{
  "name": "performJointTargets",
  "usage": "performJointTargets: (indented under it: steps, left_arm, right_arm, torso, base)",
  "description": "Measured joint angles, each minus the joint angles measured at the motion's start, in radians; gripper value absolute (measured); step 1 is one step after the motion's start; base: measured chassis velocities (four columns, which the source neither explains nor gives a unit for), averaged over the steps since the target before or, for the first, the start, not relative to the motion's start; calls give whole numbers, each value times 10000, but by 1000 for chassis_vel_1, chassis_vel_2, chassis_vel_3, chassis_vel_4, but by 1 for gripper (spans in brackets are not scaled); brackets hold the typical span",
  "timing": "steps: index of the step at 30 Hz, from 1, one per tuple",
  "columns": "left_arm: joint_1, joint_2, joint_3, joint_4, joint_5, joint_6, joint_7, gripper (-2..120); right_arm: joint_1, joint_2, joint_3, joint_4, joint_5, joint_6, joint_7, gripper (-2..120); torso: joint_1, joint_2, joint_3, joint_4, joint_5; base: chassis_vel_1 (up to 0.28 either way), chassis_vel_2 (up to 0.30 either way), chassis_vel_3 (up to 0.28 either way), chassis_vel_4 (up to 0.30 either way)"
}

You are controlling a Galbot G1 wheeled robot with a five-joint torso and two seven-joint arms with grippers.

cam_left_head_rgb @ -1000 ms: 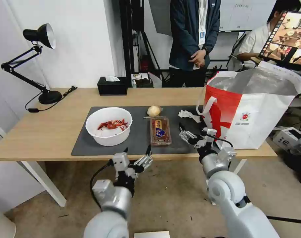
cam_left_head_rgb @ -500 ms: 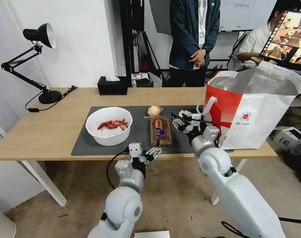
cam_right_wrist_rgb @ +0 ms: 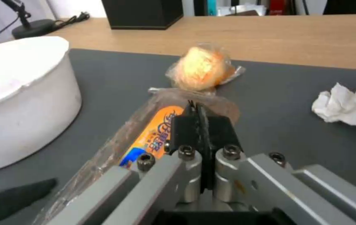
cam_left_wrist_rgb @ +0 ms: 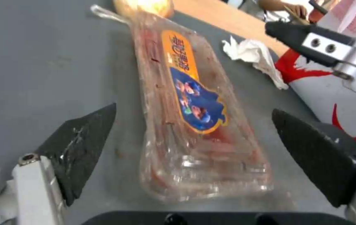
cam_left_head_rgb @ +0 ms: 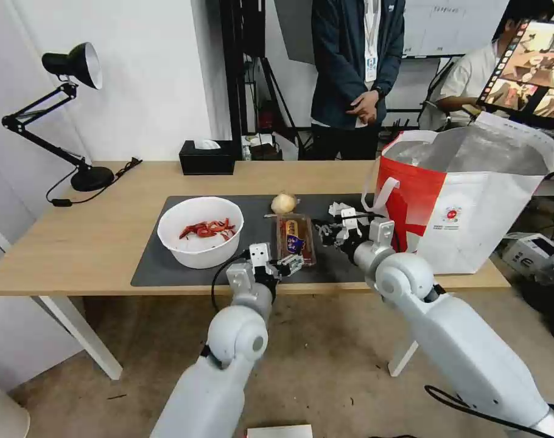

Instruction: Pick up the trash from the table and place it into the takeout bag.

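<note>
My gripper will crease the clear plastic tray [cam_left_head_rgb: 295, 241] where it holds on, because thin, crinkled walls run around the tray, yet the tray will stay spread out when I lift it.
The clear plastic tray [cam_left_head_rgb: 295, 239] [cam_left_wrist_rgb: 186, 118] [cam_right_wrist_rgb: 145, 140] lies lengthwise on the dark mat [cam_left_head_rgb: 161, 267] of the table [cam_left_head_rgb: 76, 243]. My left gripper [cam_left_head_rgb: 292, 263] [cam_left_wrist_rgb: 195, 156] is open at the tray's near end, one finger on each side. My right gripper [cam_left_head_rgb: 326, 230] [cam_right_wrist_rgb: 195, 107] is shut on nothing, just above the tray's right side. The white bowl [cam_left_head_rgb: 200, 232] [cam_right_wrist_rgb: 15, 100] with red scraps stands to the left. The beige ball [cam_left_head_rgb: 284, 203] [cam_right_wrist_rgb: 201, 68] sits beyond the tray. A crumpled tissue [cam_left_head_rgb: 336, 208] [cam_left_wrist_rgb: 253, 54] [cam_right_wrist_rgb: 351, 104] lies near the takeout bag [cam_left_head_rgb: 472, 201] [cam_left_wrist_rgb: 353, 93].
A black tissue box [cam_left_head_rgb: 207, 157] [cam_right_wrist_rgb: 142, 12] stands at the table's far edge, and a black desk lamp [cam_left_head_rgb: 76, 121] at the far left. The takeout bag stands open on the table's right end. One person stands behind the table, and another sits at the right.
Both arms have reached forward over the table. The left gripper came down and forward to the tray's near end. The right gripper moved left, to the tray's side.
</note>
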Motion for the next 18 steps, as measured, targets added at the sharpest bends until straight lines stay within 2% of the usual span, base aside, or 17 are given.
performJointTargets:
  steps: [4, 8, 12, 18]
  left_arm:
    - [-694, 268, -26, 405, -1106, 494, -233, 100]
    - [-1233, 463, -64, 842, -1664, 813, -278, 100]
    - [-1698, 586, -56, 1333, -2056, 1016, -269, 100]
    - [-1951, 670, -31, 1650, -2285, 1221, -234, 100]
  right_arm:
    - [42, 0, -2, -84, -93, -29, -217, 0]
    - [19, 46, 50, -213, -286, -37, -489, 0]
    - [50, 176, 118, -471, -370, -136, -696, 0]
    - [318, 424, 112, -888, -336, -518, -784, 0]
  torso:
    - [0, 0, -1, 0, 0]
    - [0, 0, -1, 0, 0]
    - [0, 0, -1, 0, 0]
    - [0, 0, -1, 0, -1]
  base:
    - [0, 0, 0, 0]
    - [0, 0, 0, 0]
    - [0, 0, 0, 0]
    - [0, 0, 0, 0]
